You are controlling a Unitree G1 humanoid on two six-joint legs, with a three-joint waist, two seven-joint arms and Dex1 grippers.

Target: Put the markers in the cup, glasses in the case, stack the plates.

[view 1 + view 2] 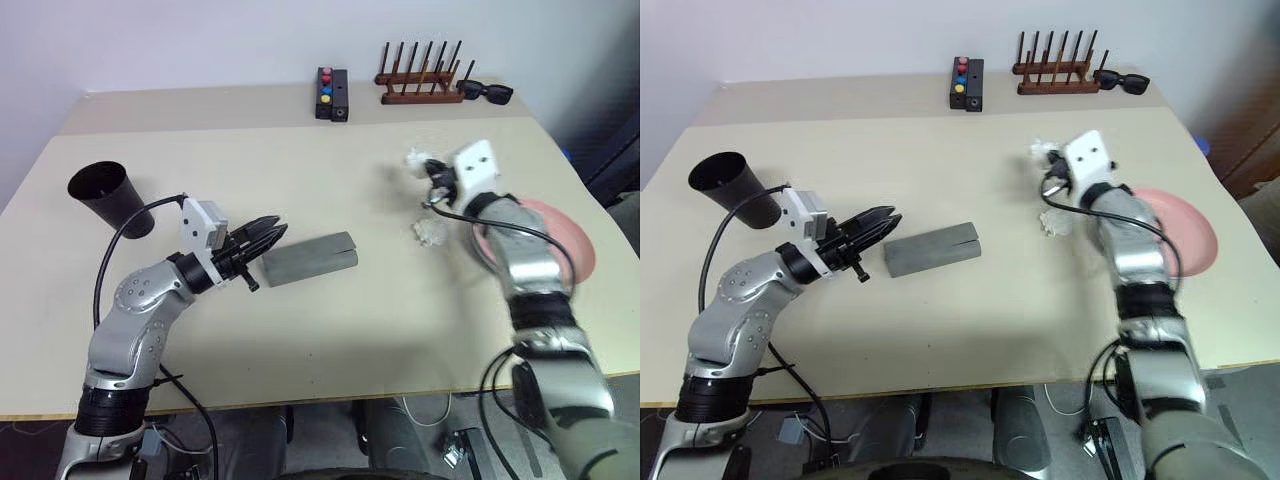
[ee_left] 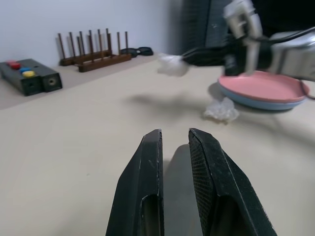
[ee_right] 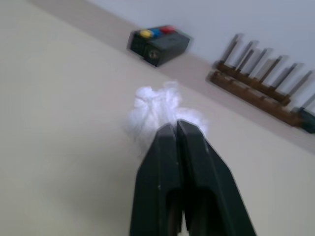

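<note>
My right gripper should keep carrying the held paper wad (image 2: 172,64), which hangs higher than the empty pink plate, until it is over the pink plate (image 1: 1186,232), and then let go.
My left gripper (image 1: 270,235) hovers at the left end of the closed grey case (image 1: 312,258), its fingers (image 2: 145,167) a narrow gap apart with nothing between them. My right gripper (image 3: 177,125) is shut on a crumpled white paper wad (image 3: 160,105), held above the table right of centre. Beneath the right forearm the salmon pink plate (image 2: 263,84) sits stacked on the light blue plate (image 2: 256,102). The black cup (image 1: 108,195) stands at the far left. The markers are hidden.
A second white paper wad (image 1: 432,232) lies on the table under the right gripper. Along the back edge sit a black box with coloured buttons (image 1: 331,95), a wooden peg rack (image 1: 420,88) and black sunglasses (image 1: 488,93).
</note>
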